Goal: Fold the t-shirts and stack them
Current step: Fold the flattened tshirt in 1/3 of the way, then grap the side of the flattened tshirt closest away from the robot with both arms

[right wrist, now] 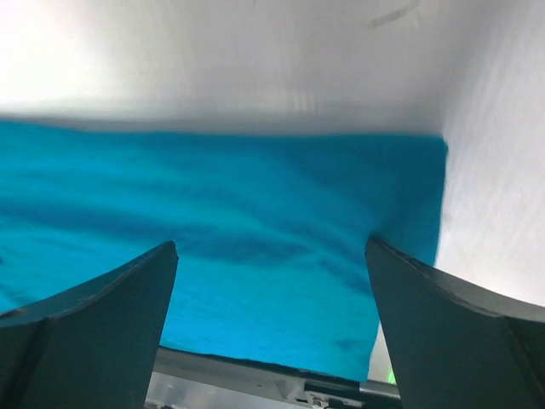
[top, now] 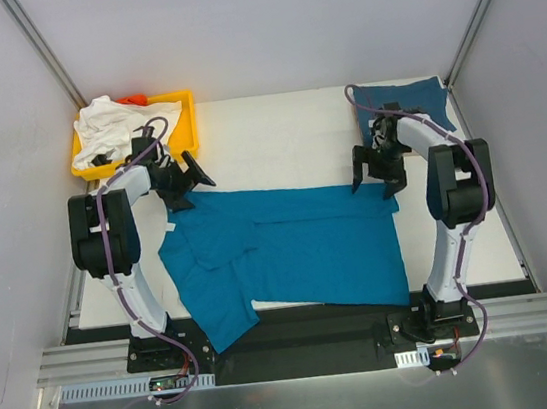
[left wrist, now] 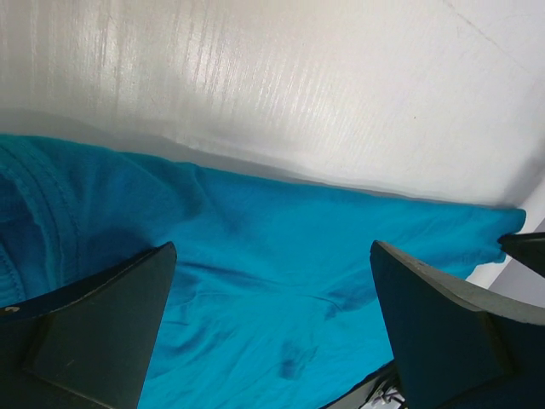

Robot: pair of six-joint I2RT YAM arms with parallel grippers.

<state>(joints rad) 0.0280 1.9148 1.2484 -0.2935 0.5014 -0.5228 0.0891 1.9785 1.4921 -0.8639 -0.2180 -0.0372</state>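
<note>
The sleeve of the teal-blue t-shirt is hanging over the near table edge (top: 222, 317), so my left gripper should leave the t-shirt's far corner, grab the sleeve's end (top: 234, 336) and pull it in before I fold.
A teal-blue t-shirt (top: 289, 248) lies spread across the middle of the table, partly folded, one sleeve hanging over the near edge. My left gripper (top: 188, 183) is open just above its far left corner; the cloth (left wrist: 272, 256) shows between the fingers. My right gripper (top: 374, 173) is open above its far right corner; the cloth (right wrist: 255, 247) fills the gap between the fingers. A darker blue t-shirt (top: 411, 101) lies folded at the far right. A white t-shirt (top: 117, 129) with black marks is crumpled in the yellow tray (top: 184, 115).
The yellow tray stands at the far left corner, with something orange (top: 136, 100) at its back. White walls and slanted metal posts close in both sides. The black table edge and rail (top: 311, 336) run along the near side.
</note>
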